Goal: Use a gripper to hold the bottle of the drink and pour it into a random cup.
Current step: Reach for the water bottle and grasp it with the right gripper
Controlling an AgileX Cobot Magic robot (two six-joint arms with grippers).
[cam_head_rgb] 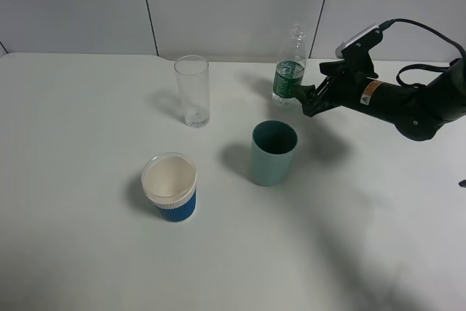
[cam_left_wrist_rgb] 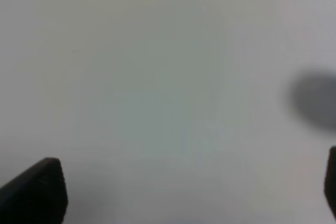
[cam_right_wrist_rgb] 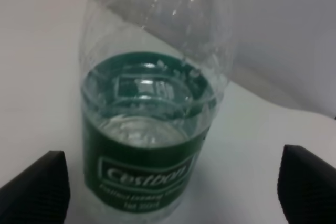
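Observation:
I should raise my right gripper's open fingers to the green label's upper edge (cam_head_rgb: 290, 64) before I close them and lift, because they are level with the bottle's lower part (cam_head_rgb: 282, 95) now.
The bottle of the drink (cam_head_rgb: 290, 71) stands upright at the back of the white table (cam_head_rgb: 87, 253); it is clear with a green label and holds some liquid. My right gripper (cam_head_rgb: 303, 97) is right beside its lower part, on its right. In the right wrist view the bottle (cam_right_wrist_rgb: 149, 145) sits between the gripper's (cam_right_wrist_rgb: 170, 195) open jaws, and the black fingertips (cam_right_wrist_rgb: 37, 187) are apart from it on each side. The cup, a tall clear glass tumbler (cam_head_rgb: 192, 91), stands empty to the bottle's left. My left gripper (cam_left_wrist_rgb: 184, 192) is open over bare table and does not show in the exterior view.
A teal opaque cup (cam_head_rgb: 274, 152) stands just in front of the bottle, below my right arm. A white-rimmed blue ribbed cup (cam_head_rgb: 170, 186) stands further forward and left. A grey wall runs behind the table's back edge.

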